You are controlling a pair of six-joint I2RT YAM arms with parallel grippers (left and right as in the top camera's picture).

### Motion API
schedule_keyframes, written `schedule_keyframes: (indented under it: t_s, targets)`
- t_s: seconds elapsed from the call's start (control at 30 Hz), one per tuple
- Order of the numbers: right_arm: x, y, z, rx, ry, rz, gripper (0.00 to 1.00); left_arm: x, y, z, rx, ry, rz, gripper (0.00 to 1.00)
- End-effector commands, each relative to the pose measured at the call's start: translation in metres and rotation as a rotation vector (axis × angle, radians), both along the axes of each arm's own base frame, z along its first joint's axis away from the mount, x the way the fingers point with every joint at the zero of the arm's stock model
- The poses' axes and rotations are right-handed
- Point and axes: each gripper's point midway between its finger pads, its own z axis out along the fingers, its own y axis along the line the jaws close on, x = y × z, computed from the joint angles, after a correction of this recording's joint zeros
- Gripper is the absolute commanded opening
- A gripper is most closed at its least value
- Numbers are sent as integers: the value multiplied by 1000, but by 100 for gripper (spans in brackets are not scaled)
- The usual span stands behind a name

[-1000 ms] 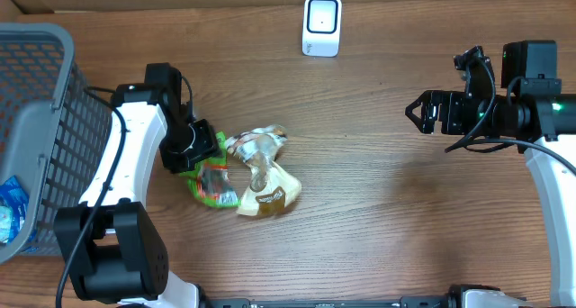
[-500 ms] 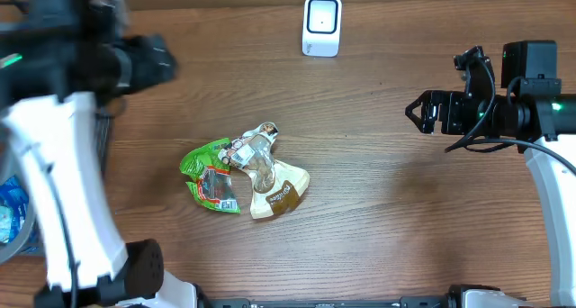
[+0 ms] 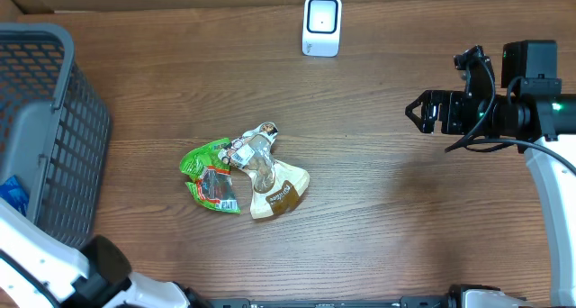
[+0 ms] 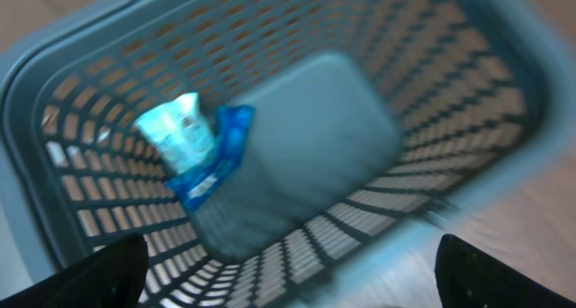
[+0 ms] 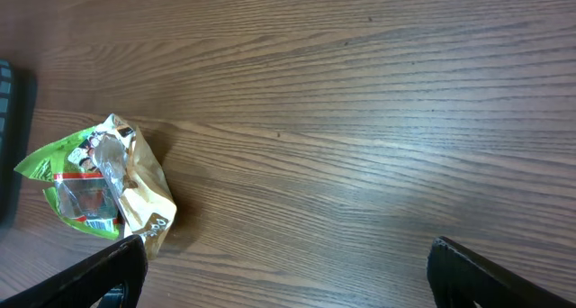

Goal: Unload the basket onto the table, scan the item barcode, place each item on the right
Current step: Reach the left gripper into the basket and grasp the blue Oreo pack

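I keep lowering my left gripper into the grey basket (image 3: pixel 34 132) until its fingers are on both sides of the blue packet (image 4: pixel 237 125), because they are still well above it and would close on nothing now.
Two snack packets lie together mid-table: a green one (image 3: pixel 209 175) (image 5: pixel 76 177) and a tan one (image 3: pixel 279 189) (image 5: pixel 144 195), with a crumpled clear top (image 3: pixel 255 150) between them. I cannot make out a barcode on either. The white scanner (image 3: pixel 321 25) stands at the far edge. My left gripper (image 4: pixel 292 272) hangs open and empty over the grey basket (image 4: pixel 468 101); in the overhead view only its white arm link (image 3: pixel 36 263) shows. My right gripper (image 3: pixel 416 112) (image 5: pixel 288 272) is open and empty, well to the right of the packets.
The grey mesh basket (image 3: pixel 54 119) fills the table's left side. A blue and white packet (image 4: pixel 193 146) (image 3: pixel 11 195) lies inside it. Bare wood separates the packets from the right arm (image 3: pixel 531 110).
My left gripper left the green packet, rose and swung left over the basket, opening its jaws. The packets shifted slightly to the right. The right arm stayed still.
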Motion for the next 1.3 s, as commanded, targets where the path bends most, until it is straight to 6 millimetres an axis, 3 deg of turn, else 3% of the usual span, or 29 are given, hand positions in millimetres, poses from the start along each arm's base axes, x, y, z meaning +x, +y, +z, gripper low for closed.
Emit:
schedule_keyframes:
  t_s: [0.0,0.1,0.4,0.7,0.83,1.07,1.27]
  targets:
    - [3,2,10,2,-32,13,100,-9,28,-38,-72,101,76,91]
    - [3,2,10,1,-32,13,100,-13,46,-72,-153,159,138,85]
    - [3,2,10,1,-32,13,100,-14,85,-176,-293,314,284,83]
    - [4,2,10,1,-34,13,100,-10,100,-252,-285,374,255,86]
    - [3,2,9,2,-29,13,100,-15,109,-273,-241,405,252,89]
    - [-1,3,7,3,-8,12,100,-12,126,-289,-184,402,181,90]
    - [-2,3,7,4,-5,10,100,-13,122,-320,-188,408,155,83]
